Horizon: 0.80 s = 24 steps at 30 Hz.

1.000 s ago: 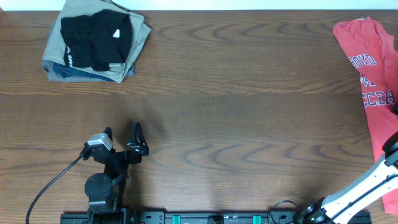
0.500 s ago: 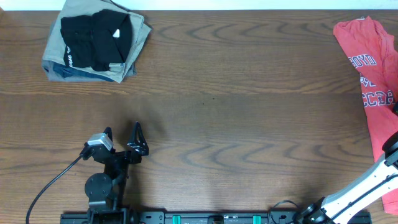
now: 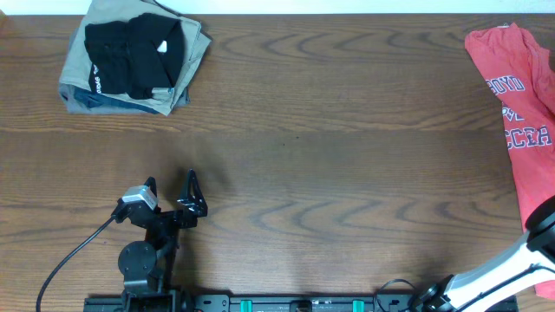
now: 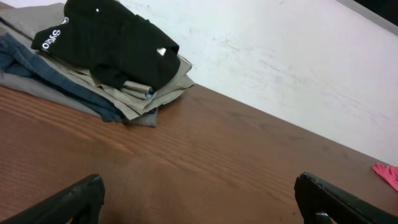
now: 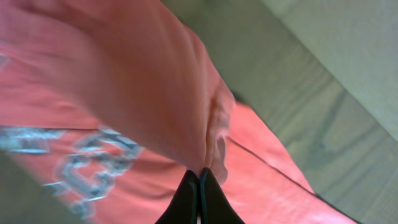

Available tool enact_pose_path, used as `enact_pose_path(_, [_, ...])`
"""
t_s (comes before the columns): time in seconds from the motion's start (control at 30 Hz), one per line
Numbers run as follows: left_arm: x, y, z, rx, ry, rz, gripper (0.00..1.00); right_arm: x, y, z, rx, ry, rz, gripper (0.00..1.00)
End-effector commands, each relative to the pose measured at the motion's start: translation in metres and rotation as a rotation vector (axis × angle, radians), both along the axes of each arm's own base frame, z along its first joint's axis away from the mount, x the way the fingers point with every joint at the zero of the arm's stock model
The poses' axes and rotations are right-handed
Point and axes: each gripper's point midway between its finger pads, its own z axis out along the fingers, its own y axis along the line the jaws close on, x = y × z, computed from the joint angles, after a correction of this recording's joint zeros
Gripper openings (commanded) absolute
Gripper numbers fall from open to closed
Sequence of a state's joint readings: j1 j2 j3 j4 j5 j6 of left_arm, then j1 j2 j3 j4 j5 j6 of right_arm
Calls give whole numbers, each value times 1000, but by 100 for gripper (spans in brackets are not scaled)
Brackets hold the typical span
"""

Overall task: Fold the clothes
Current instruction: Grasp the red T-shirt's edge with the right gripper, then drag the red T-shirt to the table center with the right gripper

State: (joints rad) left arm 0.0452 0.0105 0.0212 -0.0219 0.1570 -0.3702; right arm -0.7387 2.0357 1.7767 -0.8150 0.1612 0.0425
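Note:
My right gripper should keep pulling as it pinches a fold of the T-shirt (image 5: 211,146), until the T-shirt gets to the middle of the table (image 3: 303,139), which is clear.
The clothes, a red-orange T-shirt (image 3: 516,95) with white lettering, lie spread at the table's far right edge, partly cut off by the overhead view. In the right wrist view my right gripper (image 5: 199,177) is shut on a pinched fold of the T-shirt (image 5: 124,93), and the cloth rises in a ridge from the fingertips. Overhead, only the right arm (image 3: 542,227) shows at the lower right, beside the shirt's lower part. My left gripper (image 3: 171,186) stands open near the front left, far from the shirt, with bare wood between its fingers (image 4: 81,196).
A stack of folded garments sits at the back left corner, a black one (image 3: 130,48) on top of a khaki one (image 3: 189,61). A black cable (image 3: 74,251) runs from the left arm's wrist camera to the front edge.
The right arm's tip has shifted slightly toward the front right edge of the overhead view. The left arm and the folded stack have not moved.

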Motion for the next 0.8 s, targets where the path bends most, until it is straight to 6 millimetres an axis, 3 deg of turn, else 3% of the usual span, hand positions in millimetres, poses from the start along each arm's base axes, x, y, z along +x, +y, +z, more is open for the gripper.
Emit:
enact_pose_path(0.0, [-1,-1,-15,-5,44,-10,98,33,35,42,24,-153,79,1])
enact_pose_path(0.1, [-1,-1,-15,-5,44,-10,98,61,73,69,38,-239,190,1])
enact_pose_path(0.23, [-1,-1,-15,-5,44,-10,98,102,146,98,77,-344,369,1])
enact_pose_path(0.37, [-1,-1,-15,-5,44,-10,98,139,245,110,138,-393,579,1])
enact_pose_path(0.47, [-1,-1,-15,-5,44,-10,98,153,328,108,192,-393,727,2])
enact_pose_path(0.6, [-1,-1,-15,-5,44,-10,98,154,444,107,243,-393,956,1])
enact_pose_path(0.77, [-1,-1,-15,-5,44,-10,98,120,581,107,298,-389,1222,1])
